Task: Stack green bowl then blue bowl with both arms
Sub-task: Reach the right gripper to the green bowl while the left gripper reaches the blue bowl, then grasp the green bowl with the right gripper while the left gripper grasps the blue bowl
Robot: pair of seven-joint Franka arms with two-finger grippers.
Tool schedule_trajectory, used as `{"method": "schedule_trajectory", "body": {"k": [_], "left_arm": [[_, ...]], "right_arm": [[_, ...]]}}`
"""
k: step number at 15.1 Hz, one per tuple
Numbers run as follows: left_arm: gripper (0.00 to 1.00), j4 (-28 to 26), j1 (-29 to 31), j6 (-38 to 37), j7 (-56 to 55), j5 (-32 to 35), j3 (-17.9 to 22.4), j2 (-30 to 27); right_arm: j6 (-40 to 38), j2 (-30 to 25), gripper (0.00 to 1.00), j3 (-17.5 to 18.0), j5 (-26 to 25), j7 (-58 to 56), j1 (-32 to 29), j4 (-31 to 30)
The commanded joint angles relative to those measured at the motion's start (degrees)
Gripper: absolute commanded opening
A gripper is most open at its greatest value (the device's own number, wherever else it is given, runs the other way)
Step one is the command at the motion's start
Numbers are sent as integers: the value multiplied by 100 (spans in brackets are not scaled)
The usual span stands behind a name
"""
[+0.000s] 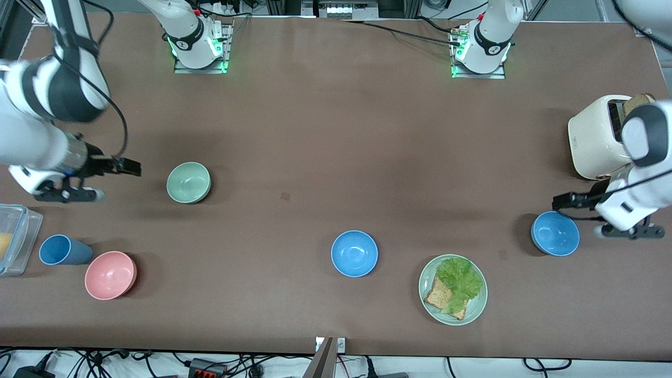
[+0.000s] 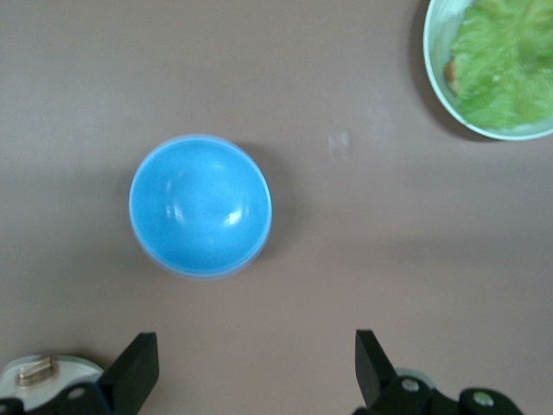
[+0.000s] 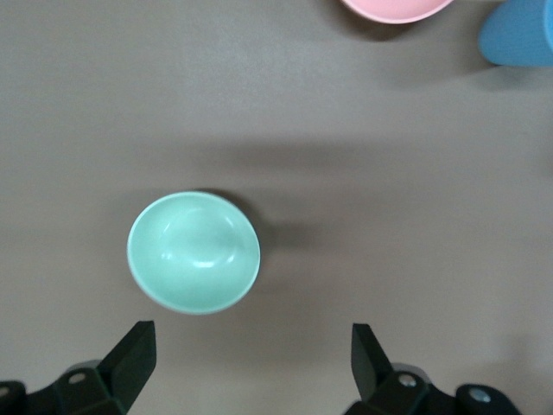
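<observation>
My gripper will leave the blue bowl [image 1: 555, 233] sitting raised inside when I stack them, because the green bowl's open rim [image 1: 189, 182] is about as wide as the blue bowl.
The green bowl [image 1: 188, 182] sits upright on the table toward the right arm's end; it also shows in the right wrist view [image 3: 193, 252]. My right gripper [image 1: 121, 182] is open and empty above the table beside it [image 3: 252, 367]. One blue bowl [image 1: 555, 233] sits at the left arm's end and shows in the left wrist view [image 2: 200, 206]. My left gripper [image 1: 577, 216] [image 2: 257, 372] is open and empty, up beside that bowl. A second blue bowl [image 1: 354, 253] sits mid-table, nearer the front camera.
A cream toaster [image 1: 598, 136] with a bread slice stands by the left arm. A green plate [image 1: 428, 286] holds lettuce and toast. A pink bowl [image 1: 111, 275], a blue cup [image 1: 63, 250] and a clear container [image 1: 16, 236] sit at the right arm's end.
</observation>
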Motion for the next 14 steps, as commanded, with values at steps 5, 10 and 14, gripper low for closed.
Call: {"method": "schedule_trajectory", "body": {"k": [5,10,14], "left_arm": [[100,445,384,1037,813,-103,14,940],[100,437,833,1206,1736,-156,-82,1257],[100,393,894,1477,2229,-208,-91,1512]], "right_arm": [[1141,858,100,20,2,6,-6,-703],[1335,1210,99,29,11,24,-6,-703],[1335,1395,81,29,11,24,-6,-703]]}}
